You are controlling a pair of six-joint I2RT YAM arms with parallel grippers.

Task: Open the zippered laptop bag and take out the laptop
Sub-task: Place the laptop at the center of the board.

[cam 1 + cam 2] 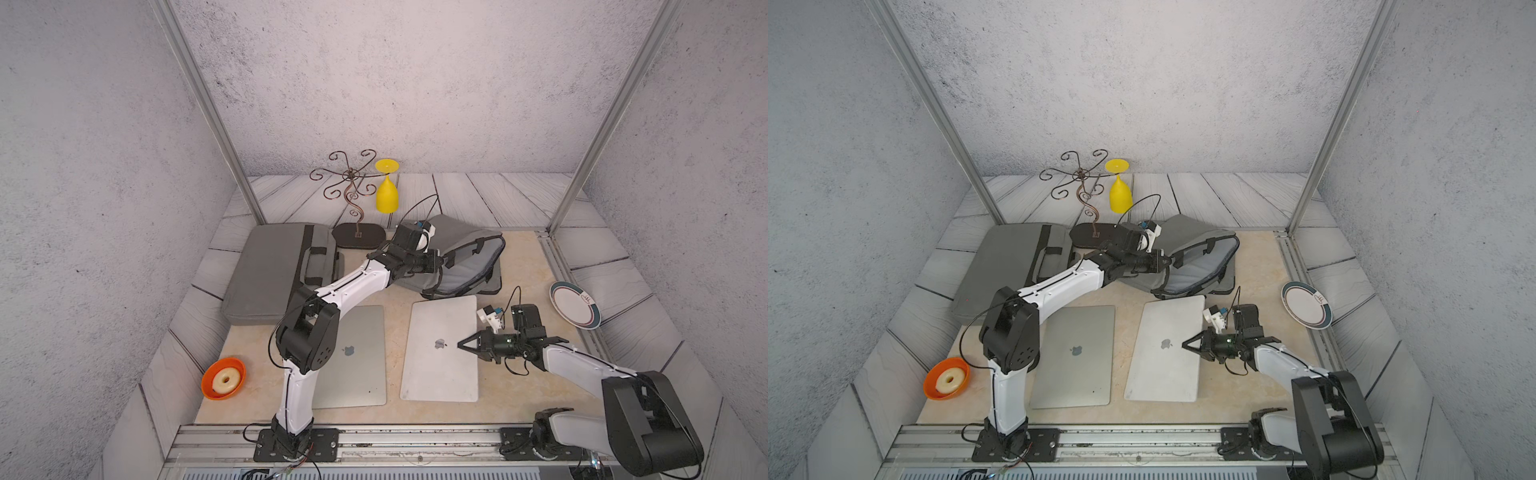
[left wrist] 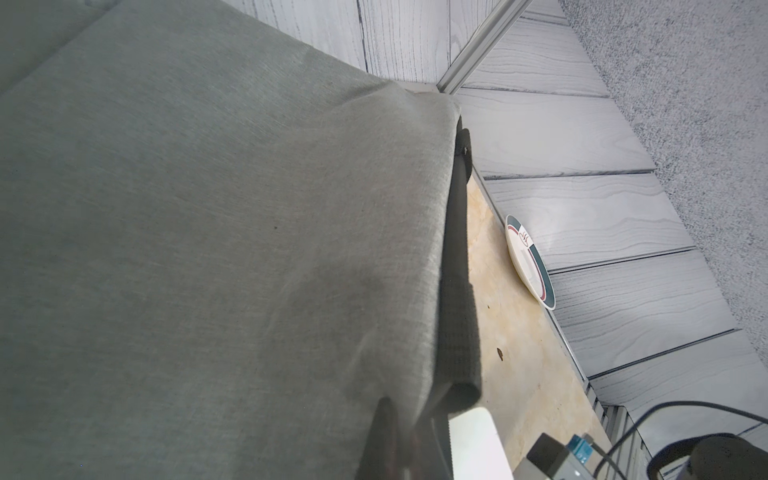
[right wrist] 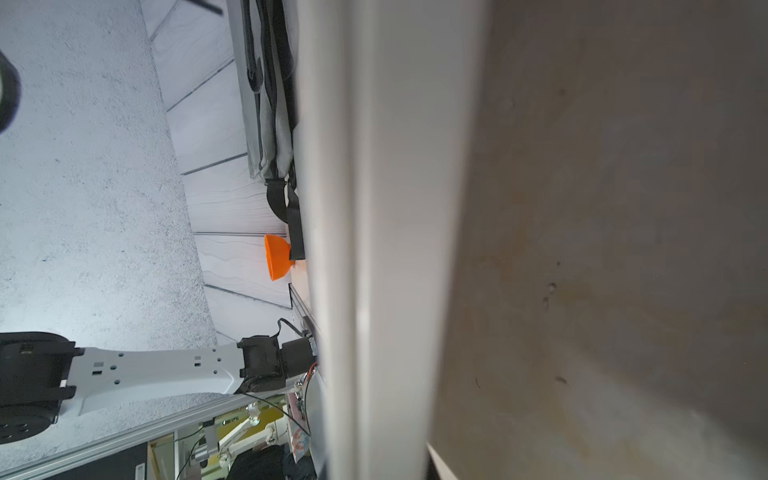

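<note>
The silver laptop is clear of the bag's opening (image 1: pixel 449 296), so my right gripper should keep moving toward the open strip (image 1: pixel 394 356) beside the grey laptop and let go there.
In both top views the open grey laptop bag (image 1: pixel 465 257) (image 1: pixel 1196 266) lies at the back middle of the table with its upper flap raised. My left gripper (image 1: pixel 444 261) (image 1: pixel 1169 262) is shut on that flap; the left wrist view is filled with the bag's grey fabric (image 2: pixel 208 249), with a dark finger (image 2: pixel 384 432) under it. A silver laptop (image 1: pixel 436 365) (image 1: pixel 1158 370) lies tilted in front of the bag, its right edge raised off the table and its far edge at the bag's mouth. My right gripper (image 1: pixel 460 345) (image 1: pixel 1185 344) is shut on the laptop's right edge (image 3: pixel 395 249).
A second grey laptop (image 1: pixel 357 365) lies left of the silver one, partly under my left arm. A closed grey bag (image 1: pixel 266 270) sits at the back left. Behind are a wire stand (image 1: pixel 353 187) with a yellow glass (image 1: pixel 387 195). A plate (image 1: pixel 575 303) is at the right and an orange bowl (image 1: pixel 223 378) at the front left.
</note>
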